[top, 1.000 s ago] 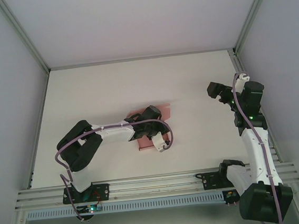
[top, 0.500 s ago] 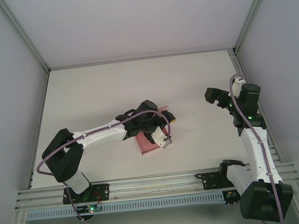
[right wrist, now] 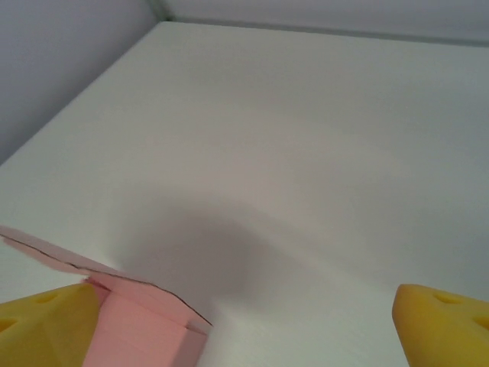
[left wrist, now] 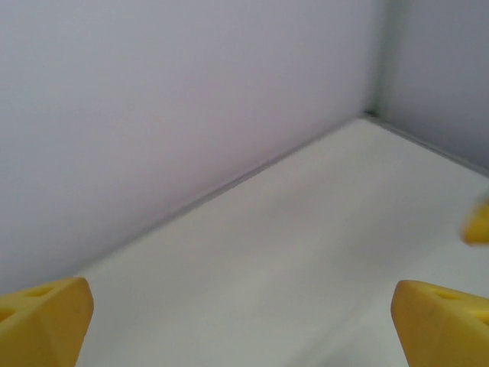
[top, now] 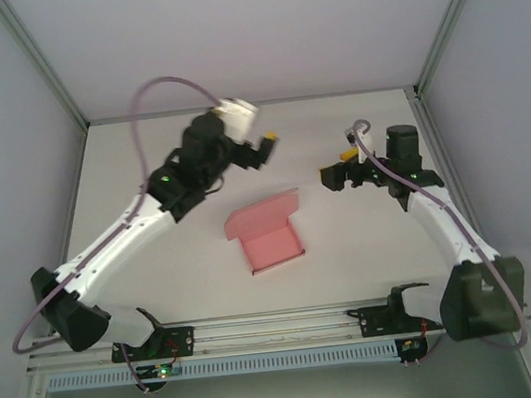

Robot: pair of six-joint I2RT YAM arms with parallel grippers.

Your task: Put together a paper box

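The lid flap (top: 262, 214) is attached to the tray along the back crease (top: 266, 230), so it will swing forward and cover the tray when I fold it.
The pink paper box (top: 269, 240) lies on the white table (top: 148, 154) near the middle, its lid flap raised toward the back and its tray open. My left gripper (top: 265, 146) hangs raised above the table behind the box, well apart from it; its yellow fingertips (left wrist: 46, 321) stand wide apart with nothing between them. To the right of the box my right gripper (top: 338, 168) points left toward it, open and empty. In the right wrist view the box's corner (right wrist: 141, 329) sits just beside the left yellow fingertip (right wrist: 46, 325).
Grey walls enclose the table on the back (top: 231, 33) and both sides. An aluminium rail (top: 278, 329) runs along the near edge, carrying both arm bases.
My left gripper has let go of the box, lifted and swung back and left. The right gripper has moved left and down toward the box. The box now lies uncovered.
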